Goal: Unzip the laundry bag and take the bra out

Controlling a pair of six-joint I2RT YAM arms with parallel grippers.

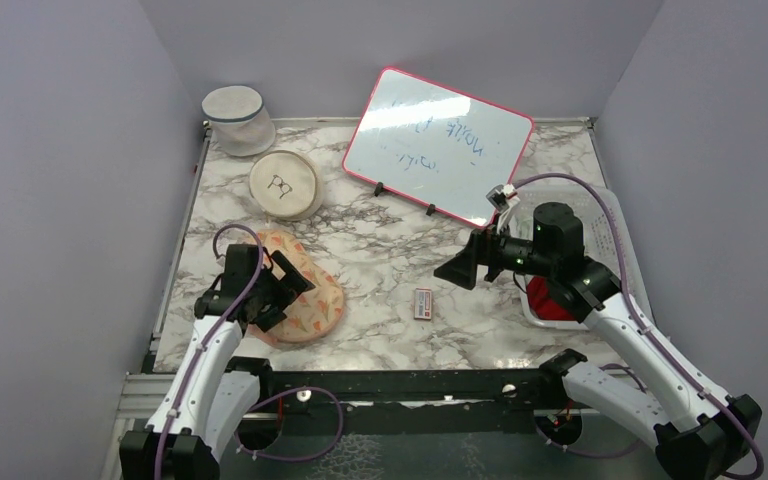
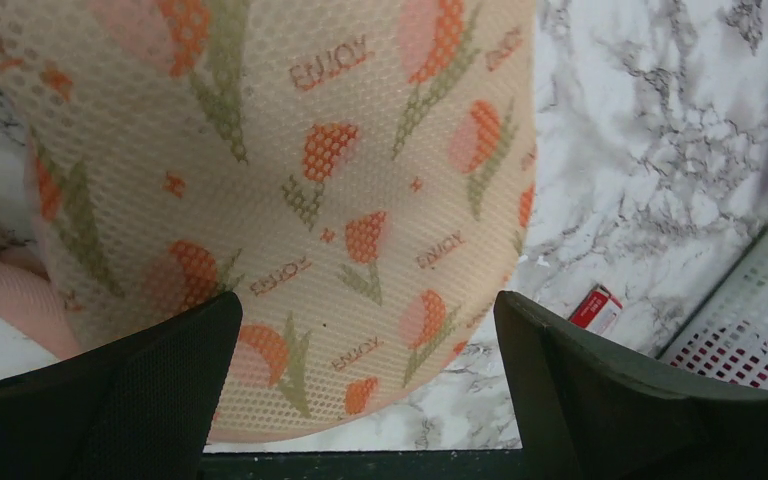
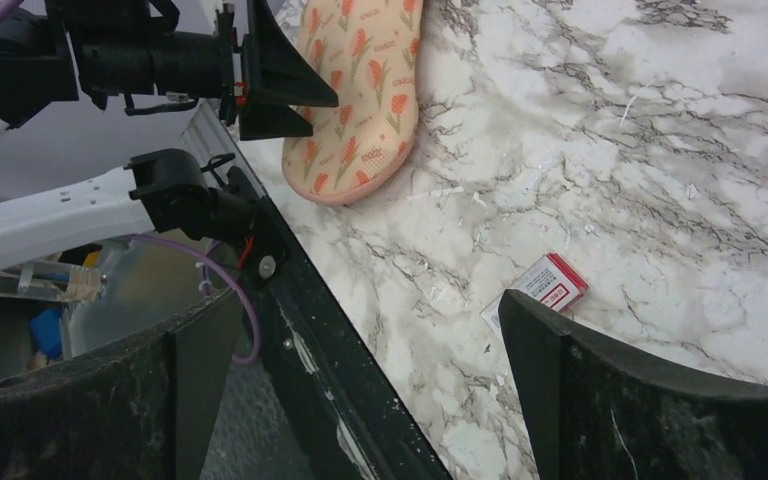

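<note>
The laundry bag point(image 1: 318, 300) lies at a slant and far away from my right gripper, so next my left gripper pulls the bag toward mid-table point(image 1: 365, 300) and turns it before the unzipping.
The laundry bag point(image 1: 312, 300) lies flat at the near left of the marble table. The peach-orange mesh of the bag has an orange and green tulip print. My left gripper point(image 1: 285, 290) is open and hovers just over the bag's near left part. In the left wrist view its jaws point(image 2: 365, 390) straddle the bag's rounded near edge, empty. My right gripper point(image 1: 460, 265) is open and empty. It is held above the table's middle right and points left. The bag also shows in the right wrist view point(image 3: 360, 90), far from that gripper point(image 3: 370, 390).
A small red-and-white box point(image 1: 422, 303) lies mid-table. A pink-framed whiteboard point(image 1: 438, 145) stands at the back. A round cream disc point(image 1: 285, 185) and a white mesh cylinder point(image 1: 237, 120) sit back left. A white basket point(image 1: 605, 215) holding a red cloth point(image 1: 550, 300) is under the right arm.
</note>
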